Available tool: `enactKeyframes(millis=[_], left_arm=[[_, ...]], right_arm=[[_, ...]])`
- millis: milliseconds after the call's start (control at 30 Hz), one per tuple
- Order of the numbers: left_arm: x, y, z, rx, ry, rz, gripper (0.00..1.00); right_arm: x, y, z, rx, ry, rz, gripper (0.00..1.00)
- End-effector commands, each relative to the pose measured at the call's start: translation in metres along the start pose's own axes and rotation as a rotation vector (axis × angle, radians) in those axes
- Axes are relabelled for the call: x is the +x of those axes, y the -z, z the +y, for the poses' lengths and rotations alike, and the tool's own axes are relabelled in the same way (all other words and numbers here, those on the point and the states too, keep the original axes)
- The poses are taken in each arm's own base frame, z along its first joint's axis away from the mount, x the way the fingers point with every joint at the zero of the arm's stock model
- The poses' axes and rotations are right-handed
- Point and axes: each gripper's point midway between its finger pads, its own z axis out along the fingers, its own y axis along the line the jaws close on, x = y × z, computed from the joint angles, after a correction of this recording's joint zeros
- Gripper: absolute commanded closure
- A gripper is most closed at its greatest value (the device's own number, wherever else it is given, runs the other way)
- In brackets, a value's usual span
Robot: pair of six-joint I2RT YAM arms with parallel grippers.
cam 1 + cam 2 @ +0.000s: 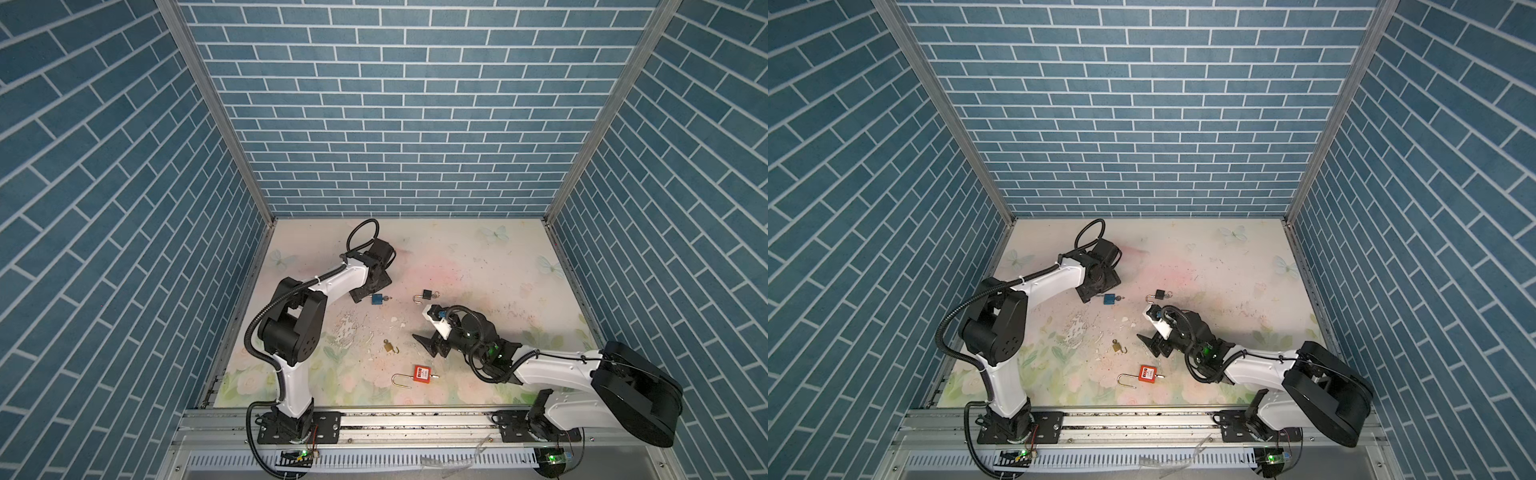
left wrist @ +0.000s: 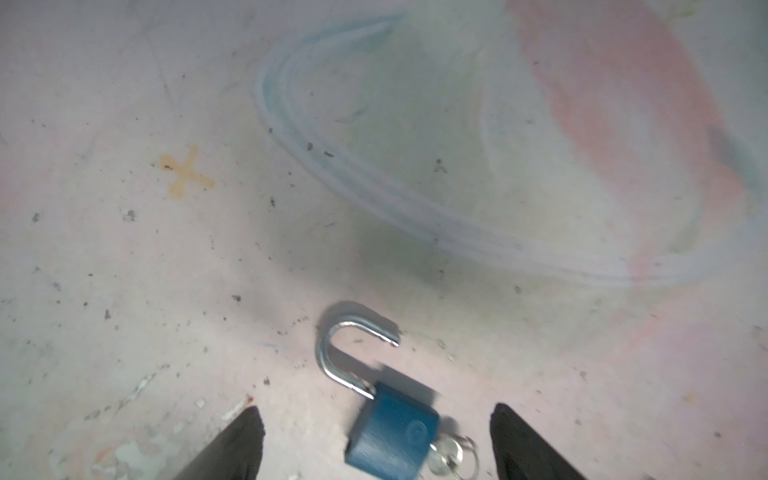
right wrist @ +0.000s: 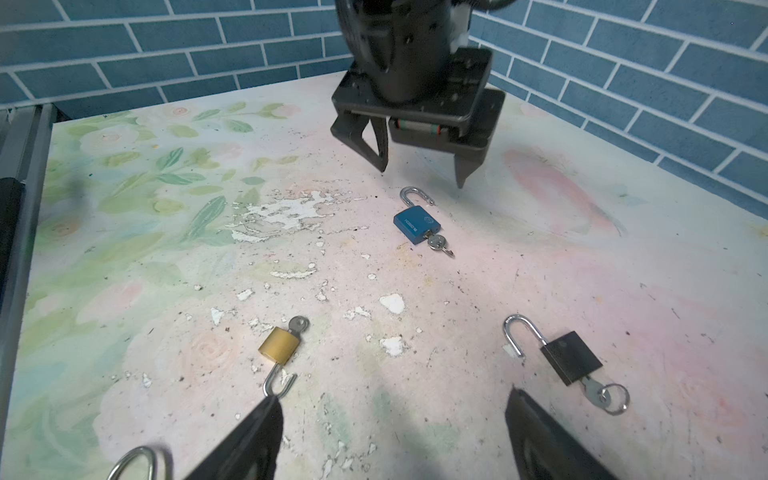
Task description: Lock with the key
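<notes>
The blue padlock (image 2: 392, 434) lies at an angle to my left gripper's open fingers, so next I turn that gripper in line with it before gripping the body's sides (image 1: 377, 299).
A blue padlock (image 2: 392, 432) lies flat on the table with its steel shackle (image 2: 332, 353) swung open and a key (image 2: 446, 455) on a ring in its keyhole. My left gripper (image 2: 376, 407) hangs open just above it, one black finger on each side and neither touching. The right wrist view shows that left gripper (image 3: 420, 175) over the shackle end of the blue padlock (image 3: 417, 224). My right gripper (image 3: 392, 395) is open and empty, low over the table between a brass padlock (image 3: 279, 343) and a black padlock (image 3: 571, 357).
The brass padlock (image 1: 389, 345), the black padlock (image 1: 427, 295) and a red padlock (image 1: 421, 373) with a long shackle all lie open with keys in them. The tabletop (image 1: 478, 257) has flaking paint and blue brick walls on three sides.
</notes>
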Motion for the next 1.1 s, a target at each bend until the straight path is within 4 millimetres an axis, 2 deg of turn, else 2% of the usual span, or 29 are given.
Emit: enactKeyframes(millis=[0,267,400,433,533,867,1067], left_arm=[[0.011,0.011,0.012,-0.109,0.048,0.013,0.13],[0.037,0.009,0.023,-0.282,0.278,0.126,0.13],[0.048,0.003,0.023,-0.283,0.401,0.150,0.13],[0.046,0.001,0.016,-0.246,0.420,0.136,0.13],[0.042,-0.003,0.015,-0.235,0.469,0.101,0.13],[0.051,-0.023,0.028,-0.317,0.553,0.111,0.14],[0.040,-0.026,0.030,-0.352,0.557,0.070,0.14]], right_arm=[[-0.010,-0.003,0.003,-0.011,0.039,-0.040,0.16],[-0.007,0.007,0.004,-0.006,0.050,-0.061,0.16],[-0.007,0.009,0.005,-0.006,0.058,-0.069,0.16],[-0.007,0.010,0.006,-0.009,0.058,-0.069,0.16],[-0.007,0.010,0.008,-0.020,0.065,-0.072,0.16],[-0.008,0.012,0.014,-0.055,0.057,-0.080,0.16],[-0.011,0.017,0.018,-0.078,0.063,-0.099,0.16]])
